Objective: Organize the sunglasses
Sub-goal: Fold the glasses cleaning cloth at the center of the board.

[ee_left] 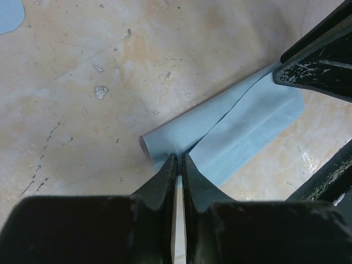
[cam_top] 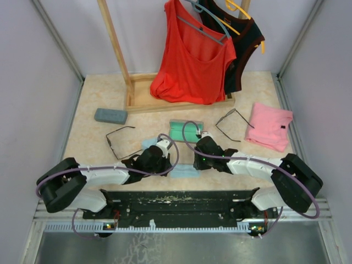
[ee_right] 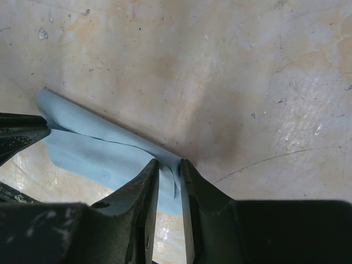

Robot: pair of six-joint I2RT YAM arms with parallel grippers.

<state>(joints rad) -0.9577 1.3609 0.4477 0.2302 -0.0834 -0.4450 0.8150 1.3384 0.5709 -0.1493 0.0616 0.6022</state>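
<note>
The light blue cloth's fold gapes (ee_left: 223, 117) along its middle. My left gripper should hold its end of the fold still while my right gripper presses along toward that end (ee_left: 190, 151).
Two pairs of dark wire-framed sunglasses lie open on the table, one pair (cam_top: 119, 141) to the left and the other pair (cam_top: 233, 124) to the right; neither gripper touches them. Both grippers are down on a light blue cloth (cam_top: 184, 171) at the near middle. My left gripper (cam_top: 170, 165) (ee_left: 179, 158) is shut on a raised fold of the cloth (ee_left: 247, 126). At the cloth's (ee_right: 93, 151) other end, my right gripper (cam_top: 198, 164) (ee_right: 169, 164) has its jaws a little apart, with a curled corner of the cloth between them.
A grey case (cam_top: 110, 115) lies at the left, a green open case (cam_top: 186, 131) at the middle, and a second blue cloth (cam_top: 147, 144) by the left arm. A pink cloth (cam_top: 269, 125) lies at the right. A wooden rack (cam_top: 144, 99) with hanging tops stands behind.
</note>
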